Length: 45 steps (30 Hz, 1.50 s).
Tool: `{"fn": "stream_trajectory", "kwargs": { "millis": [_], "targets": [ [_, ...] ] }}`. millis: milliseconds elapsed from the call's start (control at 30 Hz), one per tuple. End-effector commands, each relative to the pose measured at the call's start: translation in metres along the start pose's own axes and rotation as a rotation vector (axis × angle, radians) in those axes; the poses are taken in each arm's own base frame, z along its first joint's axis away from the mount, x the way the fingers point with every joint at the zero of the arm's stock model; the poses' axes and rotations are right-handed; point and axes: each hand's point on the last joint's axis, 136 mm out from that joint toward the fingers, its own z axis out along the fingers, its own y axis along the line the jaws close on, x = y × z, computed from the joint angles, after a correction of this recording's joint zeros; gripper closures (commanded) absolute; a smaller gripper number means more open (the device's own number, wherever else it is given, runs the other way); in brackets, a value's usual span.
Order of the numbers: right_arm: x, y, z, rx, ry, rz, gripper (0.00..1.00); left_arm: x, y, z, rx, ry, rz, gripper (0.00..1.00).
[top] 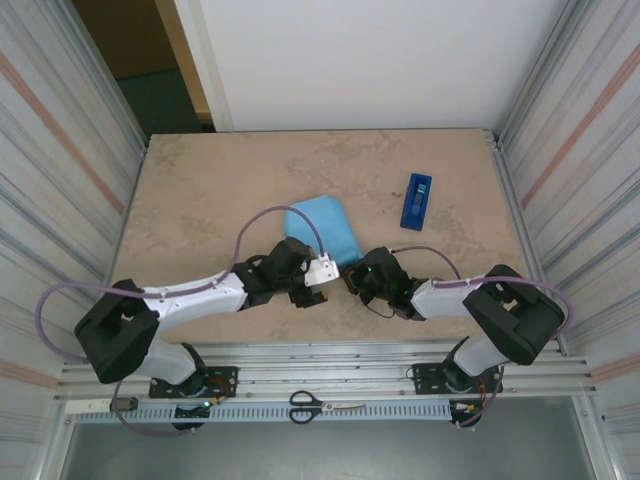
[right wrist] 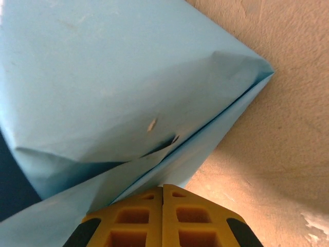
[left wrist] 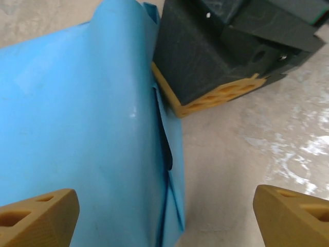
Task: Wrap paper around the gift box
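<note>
My left gripper should clamp the bundle's near edge point(left wrist: 172, 211) before my right gripper moves to the tape dispenser, since only my right gripper is pressing down the seam's flap point(left wrist: 173, 146).
The paper point(top: 322, 228) lies mid-table with its sky-blue face up, folded into a raised bundle; a dark navy strip shows along its seam point(left wrist: 167, 149). The gift box is hidden, and I cannot tell whether it sits under the folds. My left gripper point(top: 322, 287) is at the bundle's near edge. It is open, its fingers point(left wrist: 38, 216) spread wide: one over the paper, the other over bare table. My right gripper point(right wrist: 163, 191) is shut, fingertips together and touching the paper's near right edge point(right wrist: 205, 149). No paper shows between the pads. Its yellow fingertip point(left wrist: 211, 98) appears beside the paper.
A narrow dark-blue tape dispenser point(top: 417, 200) lies on the marbled tabletop point(top: 200, 190) to the right of the paper. Scissors point(top: 325, 406) rest on the rail in front of the arm bases. Corrugated walls close in on both sides.
</note>
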Motion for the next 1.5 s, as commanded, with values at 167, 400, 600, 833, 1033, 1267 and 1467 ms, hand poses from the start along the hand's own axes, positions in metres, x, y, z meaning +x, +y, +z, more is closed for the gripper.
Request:
{"fn": "stream_trajectory", "kwargs": {
  "millis": [167, 400, 600, 833, 1033, 1267, 1467],
  "targets": [
    [-0.003, 0.004, 0.001, 0.004, 0.001, -0.014, 1.0, -0.008, 0.021, 0.011, -0.12, -0.015, 0.035, 0.13],
    [-0.004, 0.005, 0.001, 0.001, 0.001, -0.012, 1.0, -0.002, 0.013, 0.018, -0.081, -0.004, 0.043, 0.15],
    [-0.005, 0.004, 0.001, 0.005, -0.001, -0.01, 1.0, -0.001, 0.015, 0.025, -0.091, 0.011, 0.048, 0.16],
    [-0.003, 0.004, 0.003, 0.001, 0.006, -0.008, 1.0, 0.002, 0.014, 0.03, -0.093, 0.02, 0.033, 0.17],
    [-0.004, 0.006, 0.001, -0.004, 0.005, -0.006, 1.0, 0.005, 0.014, 0.033, -0.098, 0.025, 0.024, 0.22],
    [-0.004, 0.006, 0.0, -0.005, 0.006, -0.008, 1.0, 0.011, 0.014, 0.034, -0.11, 0.054, 0.027, 0.33],
    [-0.004, 0.006, -0.003, -0.004, 0.006, -0.011, 1.0, 0.012, 0.012, 0.038, -0.109, 0.074, 0.038, 0.38]
  ]
}}
